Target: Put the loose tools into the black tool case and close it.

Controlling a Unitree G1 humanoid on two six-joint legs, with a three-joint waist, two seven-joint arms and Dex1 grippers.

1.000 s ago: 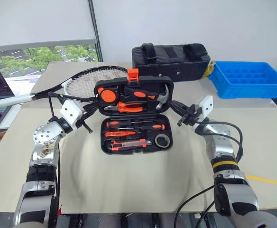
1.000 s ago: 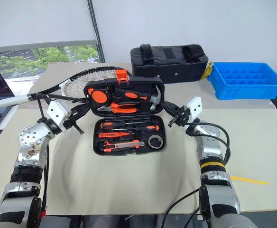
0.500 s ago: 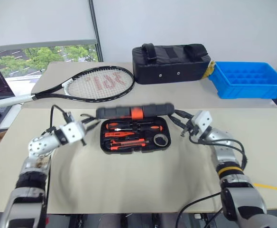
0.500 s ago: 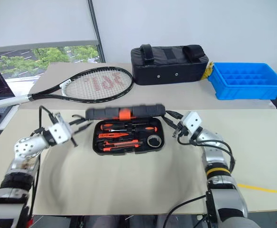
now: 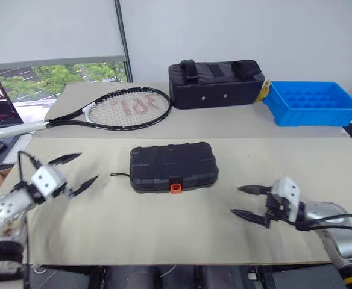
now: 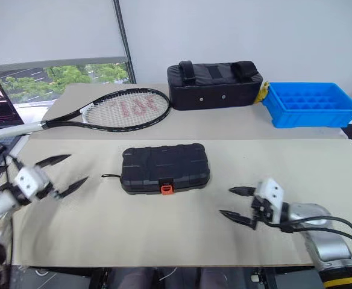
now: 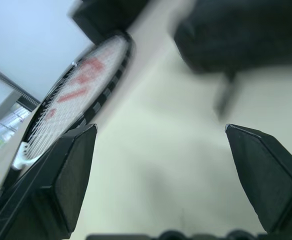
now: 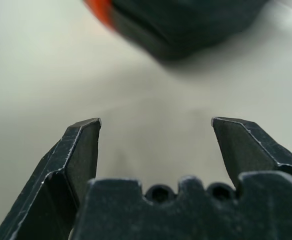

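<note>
I should turn and hold the case (image 5: 138,171) with my left gripper while my right gripper pushes the latch shut, because the orange latch (image 5: 175,188) sticks out from the black tool case.
The black tool case (image 5: 173,165) lies flat in the middle of the table with its lid down and its orange latch (image 5: 175,188) at the front edge. The loose tools are hidden. My left gripper (image 5: 82,170) hangs open to the left of the case, apart from it, empty. My right gripper (image 5: 241,200) is open near the table's front right, pointing toward the case, also empty. In the right wrist view the case (image 8: 186,22) sits ahead of the spread fingers. The left wrist view shows the case (image 7: 241,32) beyond the open fingers.
A black tennis racket (image 5: 113,109) lies at the back left. A black fabric bag (image 5: 215,82) with handles stands at the back centre, a blue plastic tray (image 5: 311,102) to its right. A thin black cord (image 5: 119,175) pokes out at the case's left side.
The case lid swung down and the case now lies shut. Both grippers let go, opened wide and drew back from the case, the right one toward the front edge.
</note>
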